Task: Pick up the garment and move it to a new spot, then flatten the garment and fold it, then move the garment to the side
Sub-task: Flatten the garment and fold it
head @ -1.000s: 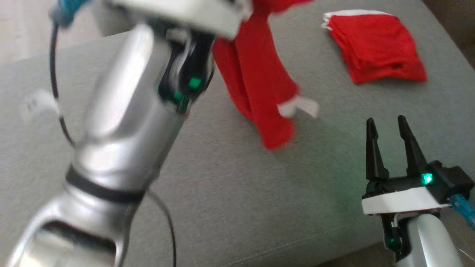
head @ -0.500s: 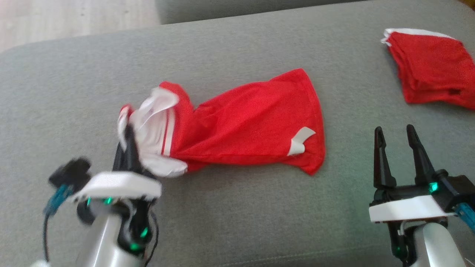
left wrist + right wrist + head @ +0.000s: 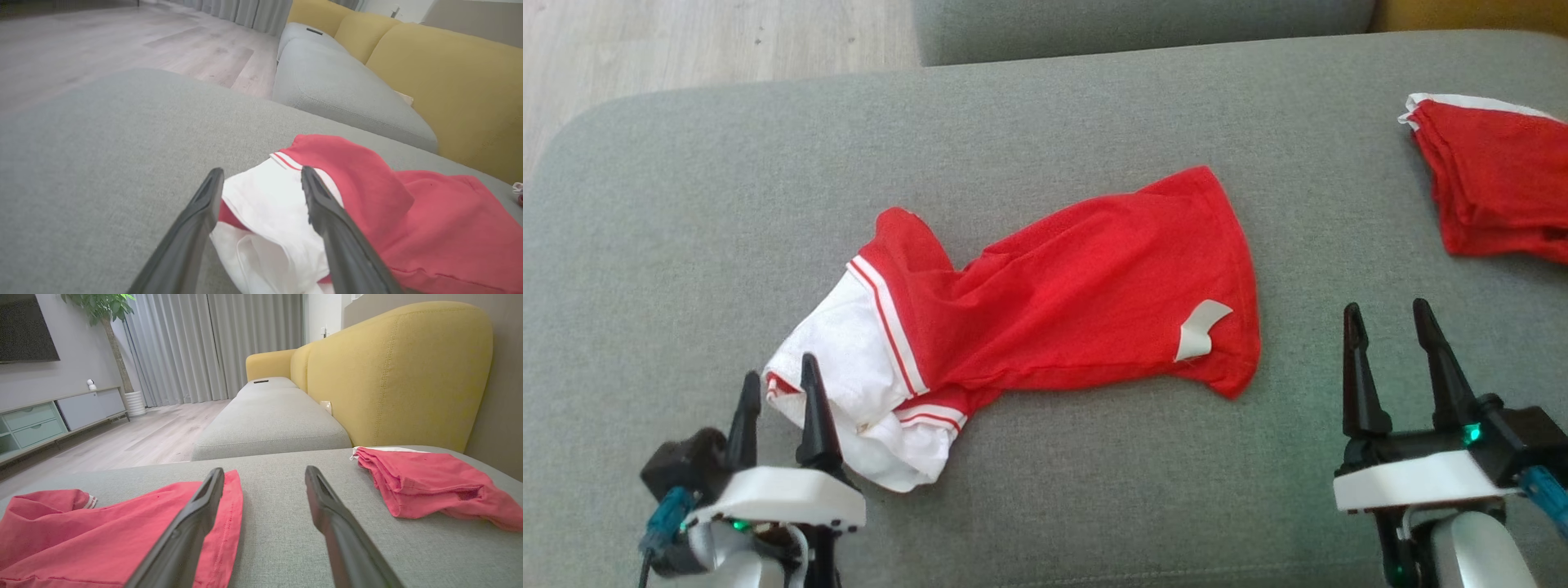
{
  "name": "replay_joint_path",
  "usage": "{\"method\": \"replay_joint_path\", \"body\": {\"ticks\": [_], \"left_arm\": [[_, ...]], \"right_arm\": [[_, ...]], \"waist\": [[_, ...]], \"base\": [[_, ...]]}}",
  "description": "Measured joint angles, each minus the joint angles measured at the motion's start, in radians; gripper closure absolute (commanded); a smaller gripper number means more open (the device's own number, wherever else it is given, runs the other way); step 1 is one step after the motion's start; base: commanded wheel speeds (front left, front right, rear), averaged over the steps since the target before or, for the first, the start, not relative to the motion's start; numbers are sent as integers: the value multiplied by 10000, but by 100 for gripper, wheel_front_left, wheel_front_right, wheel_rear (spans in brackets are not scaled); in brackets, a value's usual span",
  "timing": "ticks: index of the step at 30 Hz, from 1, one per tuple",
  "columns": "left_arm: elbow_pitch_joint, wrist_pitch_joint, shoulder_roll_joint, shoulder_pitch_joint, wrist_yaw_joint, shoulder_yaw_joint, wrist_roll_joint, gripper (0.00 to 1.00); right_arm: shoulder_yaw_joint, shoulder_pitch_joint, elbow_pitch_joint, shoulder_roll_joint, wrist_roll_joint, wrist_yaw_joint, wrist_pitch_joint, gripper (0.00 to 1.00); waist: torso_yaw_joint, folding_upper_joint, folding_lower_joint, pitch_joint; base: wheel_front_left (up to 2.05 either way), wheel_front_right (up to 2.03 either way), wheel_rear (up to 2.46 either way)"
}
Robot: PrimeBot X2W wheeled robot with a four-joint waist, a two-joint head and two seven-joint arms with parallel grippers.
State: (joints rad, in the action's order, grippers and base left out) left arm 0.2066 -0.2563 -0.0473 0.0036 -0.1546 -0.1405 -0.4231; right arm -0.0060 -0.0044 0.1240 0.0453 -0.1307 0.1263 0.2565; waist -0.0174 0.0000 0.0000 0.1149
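My gripper will find the garment's other sleeve hidden beneath when it lifts the top white sleeve (image 3: 838,322), because another striped band (image 3: 932,416) peeks out under the top sleeve's edge.
A red garment (image 3: 1086,302) with a white, red-striped end lies crumpled across the middle of the grey cushion (image 3: 1045,131); it also shows as the garment (image 3: 388,204) and the garment (image 3: 81,535) in the wrist views. My left gripper (image 3: 780,371) stands open at the garment's white end, its fingers (image 3: 327,212) spread with the white cloth lying loose behind them. My right gripper (image 3: 1387,314) is open over bare cushion, to the right of the garment's hem, holding nothing.
A folded stack of red clothes (image 3: 1494,188) lies at the cushion's far right, also seen as the stack (image 3: 429,477). A yellow sofa back (image 3: 388,371) rises behind it. A second grey seat (image 3: 269,424) and wooden floor (image 3: 686,41) lie beyond the cushion's edge.
My left arm swung the garment down from the air and laid it on the cushion, then the left gripper opened and let it go. The head camera shifted. The right gripper stayed put.
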Motion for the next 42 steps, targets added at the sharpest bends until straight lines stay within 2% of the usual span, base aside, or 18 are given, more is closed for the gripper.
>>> {"method": "replay_joint_path", "body": {"ticks": [2,6,9,11,13,17,19,22,26,32,33,34,35,36,37,38,42], "left_arm": [[75,-2,0,-114,153,234,606,0],[1266,-2,-184,-569,150,445,989,0],[2801,0,-709,-1522,209,458,1373,0],[3110,2,-796,-1781,230,458,1396,0],[3687,98,-882,-2280,370,456,1400,0],[4778,568,-955,-2989,953,221,1360,0],[5189,803,-995,-3095,1070,44,1377,0],[5446,813,-1047,-3190,1034,-73,1442,0],[5739,566,-1047,-3379,610,63,1459,0],[6209,706,-1093,-3707,575,190,1381,0],[6253,713,-1110,-3757,573,190,1369,11],[6288,729,-1126,-3787,573,194,1342,27],[6326,765,-1141,-3791,577,192,1294,53],[6353,838,-1156,-3791,583,182,1298,68],[6370,895,-1164,-3791,591,182,1296,93],[6374,968,-1172,-3791,614,173,1294,100],[6284,1151,-1208,-3784,769,82,1197,100]], "right_arm": [[31,-1,0,0,0,0,0,0],[92,-4,4,2,0,0,0,0],[155,-10,23,38,0,0,0,0],[159,-14,23,61,0,0,0,0],[155,-24,21,115,0,0,0,0],[165,-45,21,236,0,0,0,0],[180,-59,19,259,-2,0,0,0],[184,-64,17,259,-12,0,0,0],[211,-70,17,259,-12,0,0,0],[265,-83,19,253,-12,0,0,0],[261,-89,19,253,-12,0,0,0],[259,-97,19,253,-12,0,0,0],[255,-106,19,249,-12,0,0,0],[247,-108,19,249,-12,0,0,0],[242,-109,21,249,-12,0,0,0],[238,-109,23,245,-12,-2,0,0],[188,-109,23,234,-12,0,0,0]], "waist": [[-8,0,0,35],[-71,0,0,154],[-117,0,1,319],[-126,0,1,365],[-134,0,1,467],[-146,0,1,645],[-168,0,2,699],[-194,0,1,744],[-217,0,1,779],[-267,0,1,822],[-277,0,1,823],[-284,0,1,820],[-290,0,0,813],[-295,0,1,804],[-300,0,0,791],[-306,0,0,777],[-297,0,1,713]], "base": [[0,0,0],[0,0,0],[0,0,0],[0,0,0],[0,0,0],[0,0,0],[0,0,0],[0,0,0],[0,0,0],[0,0,0],[0,0,0],[0,0,0],[0,0,0],[0,0,0],[0,0,0],[0,0,0],[0,0,0]]}}
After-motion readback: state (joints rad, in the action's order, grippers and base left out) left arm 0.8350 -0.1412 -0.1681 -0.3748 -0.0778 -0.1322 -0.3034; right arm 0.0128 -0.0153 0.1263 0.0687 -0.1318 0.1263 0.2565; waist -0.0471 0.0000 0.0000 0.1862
